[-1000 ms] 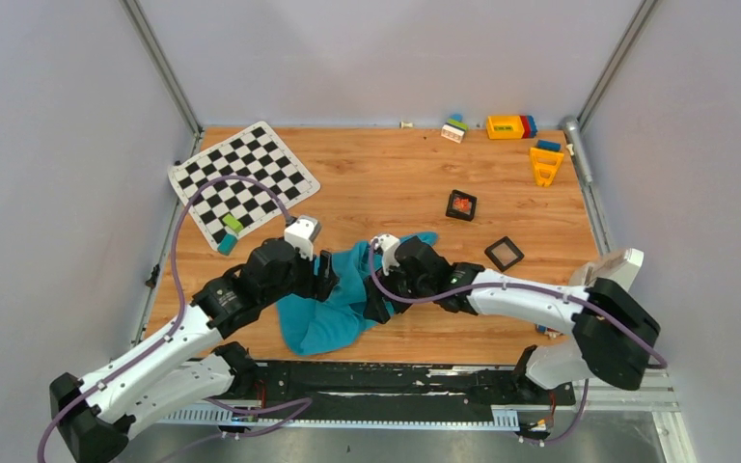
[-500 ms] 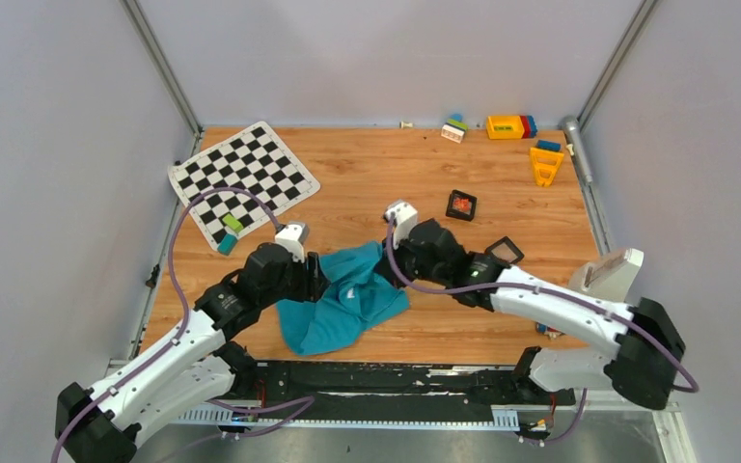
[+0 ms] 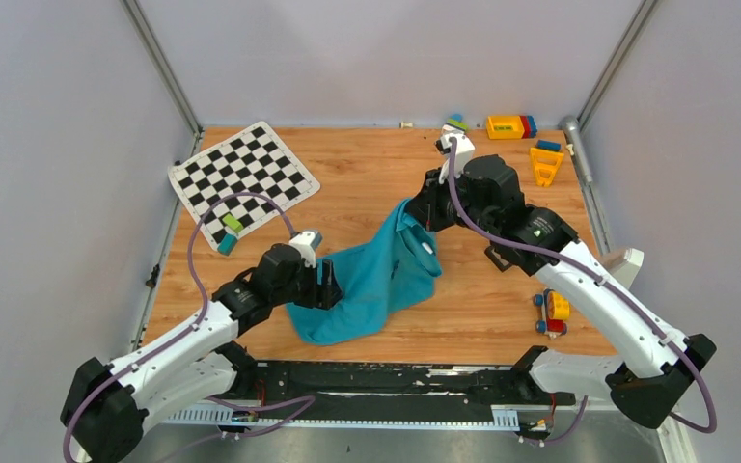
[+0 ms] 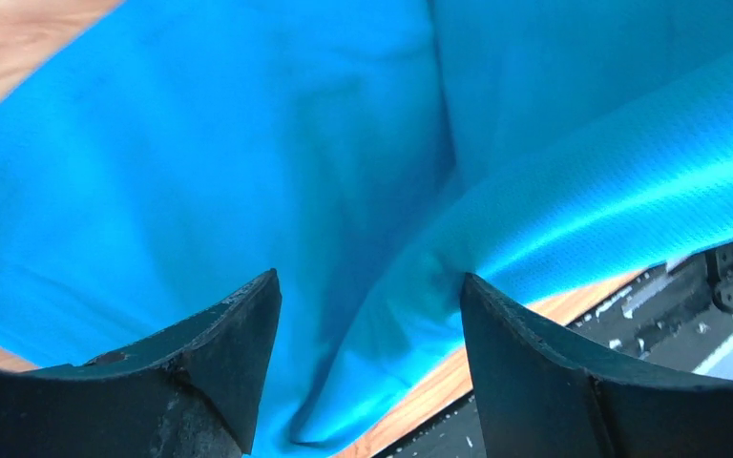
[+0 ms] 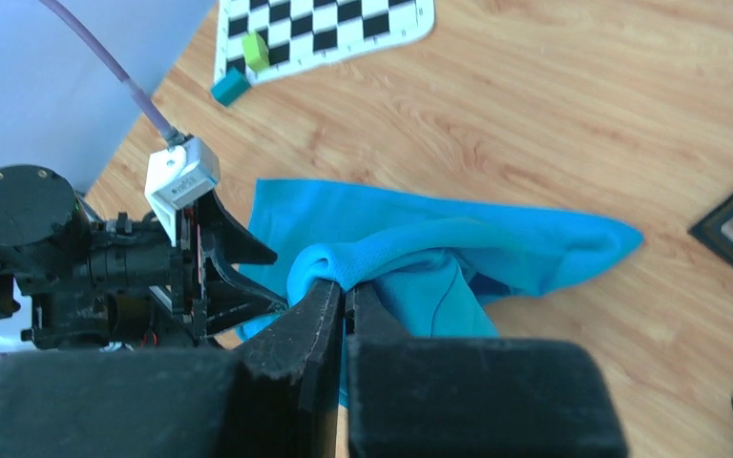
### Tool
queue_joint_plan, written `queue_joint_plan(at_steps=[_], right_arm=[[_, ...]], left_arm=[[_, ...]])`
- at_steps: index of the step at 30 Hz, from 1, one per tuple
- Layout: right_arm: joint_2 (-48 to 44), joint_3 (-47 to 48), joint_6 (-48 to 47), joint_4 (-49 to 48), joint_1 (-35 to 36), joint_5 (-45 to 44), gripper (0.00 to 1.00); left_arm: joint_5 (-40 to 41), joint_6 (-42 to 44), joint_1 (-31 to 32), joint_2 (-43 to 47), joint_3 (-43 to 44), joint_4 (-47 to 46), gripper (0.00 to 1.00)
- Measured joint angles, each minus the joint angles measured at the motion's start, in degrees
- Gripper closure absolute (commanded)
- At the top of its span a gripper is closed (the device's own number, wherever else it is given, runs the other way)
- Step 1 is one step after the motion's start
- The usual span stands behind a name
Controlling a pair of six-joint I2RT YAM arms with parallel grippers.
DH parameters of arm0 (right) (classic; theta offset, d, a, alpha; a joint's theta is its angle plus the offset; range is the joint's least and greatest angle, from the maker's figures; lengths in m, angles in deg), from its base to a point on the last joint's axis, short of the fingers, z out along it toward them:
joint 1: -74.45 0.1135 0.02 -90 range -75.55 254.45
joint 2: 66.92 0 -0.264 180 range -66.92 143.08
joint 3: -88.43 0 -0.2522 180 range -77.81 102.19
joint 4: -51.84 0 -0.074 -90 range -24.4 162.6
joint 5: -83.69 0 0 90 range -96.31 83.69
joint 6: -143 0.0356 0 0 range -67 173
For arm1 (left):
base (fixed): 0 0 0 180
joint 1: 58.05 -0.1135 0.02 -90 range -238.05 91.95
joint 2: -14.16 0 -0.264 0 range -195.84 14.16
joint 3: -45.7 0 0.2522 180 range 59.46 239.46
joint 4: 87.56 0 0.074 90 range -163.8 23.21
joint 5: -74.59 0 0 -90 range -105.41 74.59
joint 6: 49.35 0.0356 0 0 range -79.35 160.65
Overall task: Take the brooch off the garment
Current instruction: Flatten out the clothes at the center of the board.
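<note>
The garment bunched (image 3: 407, 258) below my right gripper needs my left gripper to grip the cloth at its fingers (image 3: 347, 297) first. Then both grippers should lift the garment and spread it wide.
The teal-blue garment (image 3: 376, 280) lies near the table's front and is pulled up into a ridge toward the back right. My right gripper (image 3: 413, 210) is shut on a fold of its upper edge (image 5: 334, 267) and holds that fold off the table. A small white label (image 3: 427, 248) shows near the raised part. My left gripper (image 3: 331, 286) stands open at the garment's left side. Cloth (image 4: 248, 143) fills the space under and between its fingers without being clamped. The brooch is hidden in the top view but shows in its black square box at the right edge of the right wrist view.
A black-and-white checkered mat (image 3: 241, 178) lies at the back left with small green and teal blocks (image 3: 230, 231) at its near corner. A black square box (image 3: 460, 204) sits beside my right arm. Coloured toy blocks (image 3: 511, 125) line the back edge. A toy car (image 3: 552, 311) sits front right.
My right gripper shut on the garment's edge and drew it up and toward the back right, stretching the cloth. My left gripper moved down and stays open.
</note>
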Motion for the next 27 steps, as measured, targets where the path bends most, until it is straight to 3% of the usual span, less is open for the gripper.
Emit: queue_joint_plan(at_steps=[6, 9, 11, 13, 14, 15, 17, 19, 22, 27], right_arm=[[0.55, 0.00, 0.39, 5.55, -2.08, 1.73, 1.00], [0.55, -0.02, 0.50, 6.05, -2.99, 2.69, 1.00], [0.55, -0.02, 0.57, 6.40, -3.48, 3.50, 1.00], [0.55, -0.02, 0.68, 6.64, -3.76, 3.96, 1.00], [0.55, -0.02, 0.76, 6.67, -3.93, 4.33, 1.00], [0.55, -0.02, 0.90, 6.69, -4.15, 4.55, 1.00], [0.55, -0.02, 0.98, 6.73, -4.81, 5.25, 1.00], [0.55, 0.00, 1.22, 6.86, -6.43, 6.54, 1.00], [2.27, 1.81, 1.77, 8.13, -12.41, 10.05, 1.00], [10.97, 14.51, 2.58, 11.26, -21.88, 15.17, 1.00]], left_arm=[[-8.70, -0.20, -0.04, -0.39, -4.02, -8.00, 0.10], [-14.45, -0.15, -0.04, -0.35, -5.55, -13.94, 0.09], [-17.55, -0.11, -0.04, -0.85, -6.29, -17.57, 0.14], [-18.71, 0.15, -0.04, -2.25, -6.40, -19.52, 0.26], [-18.88, 0.50, -0.04, -3.63, -6.27, -20.13, 0.40], [-18.95, 0.81, -0.04, -5.46, -6.03, -20.24, 0.64], [-19.37, 0.92, -0.04, -9.42, -5.18, -19.91, 0.93], [-20.65, 1.64, -0.07, -14.23, -3.56, -19.34, 1.00], [-20.17, 2.51, -0.11, -17.05, 0.85, -14.56, 1.00], [-9.11, 6.43, -0.63, -16.61, 22.75, 3.80, 1.00]])
